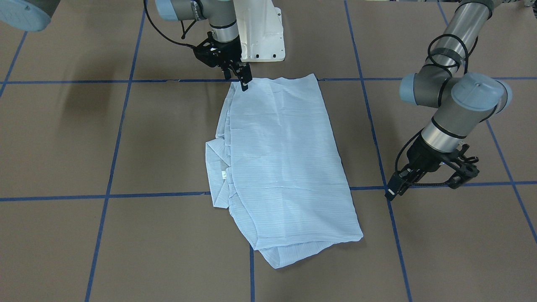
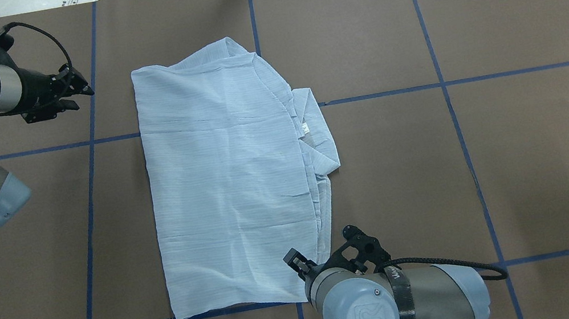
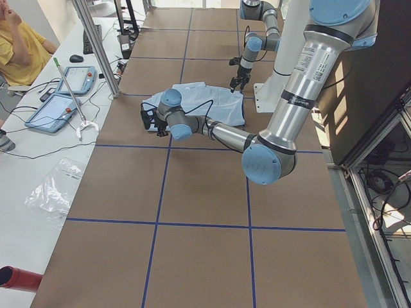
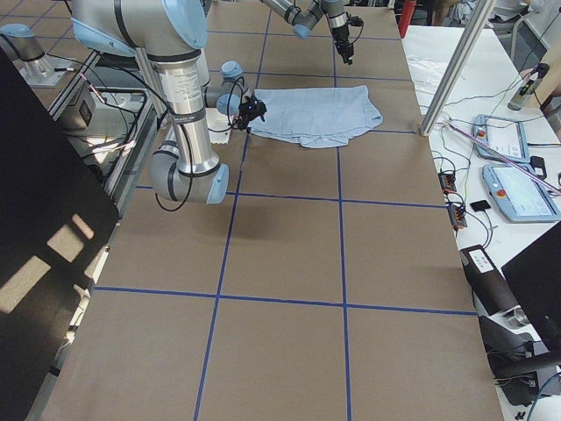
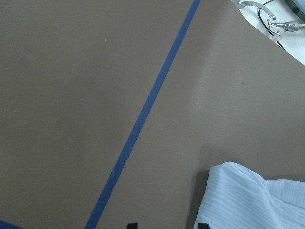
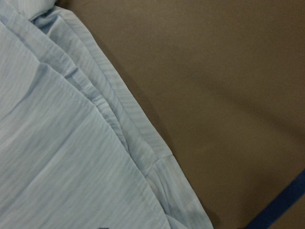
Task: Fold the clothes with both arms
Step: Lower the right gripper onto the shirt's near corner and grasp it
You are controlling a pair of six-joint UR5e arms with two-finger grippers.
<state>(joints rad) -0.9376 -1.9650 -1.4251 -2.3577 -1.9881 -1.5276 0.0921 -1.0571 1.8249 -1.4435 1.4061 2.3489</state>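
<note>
I expect the whole shirt (image 1: 284, 156) to slide a little toward the base when I lift and pull the shirt's near end, because its far end (image 1: 307, 246) lies flat and loose.
The light-blue striped shirt (image 1: 281, 163) lies folded and flat on the brown table, its collar and white neck label (image 1: 223, 174) showing at one long edge. It also shows in the overhead view (image 2: 224, 181). My right gripper (image 1: 239, 79) is open and empty, just over the shirt's corner nearest the robot base (image 2: 297, 264); its wrist view shows the layered shirt edge (image 6: 71, 143). My left gripper (image 1: 392, 191) is open and empty, apart from the shirt, beyond its far corner (image 2: 82, 91). Its wrist view shows the fingertips (image 5: 132, 225) apart and a shirt corner (image 5: 252, 200).
The white pedestal base (image 1: 262, 33) stands just behind the shirt's near end. Blue tape lines (image 2: 90, 174) grid the brown table top. Beyond the table's far edge are a metal post (image 3: 96, 45), tablets (image 3: 54, 109) and cables on a white desk, with an operator (image 3: 19, 45).
</note>
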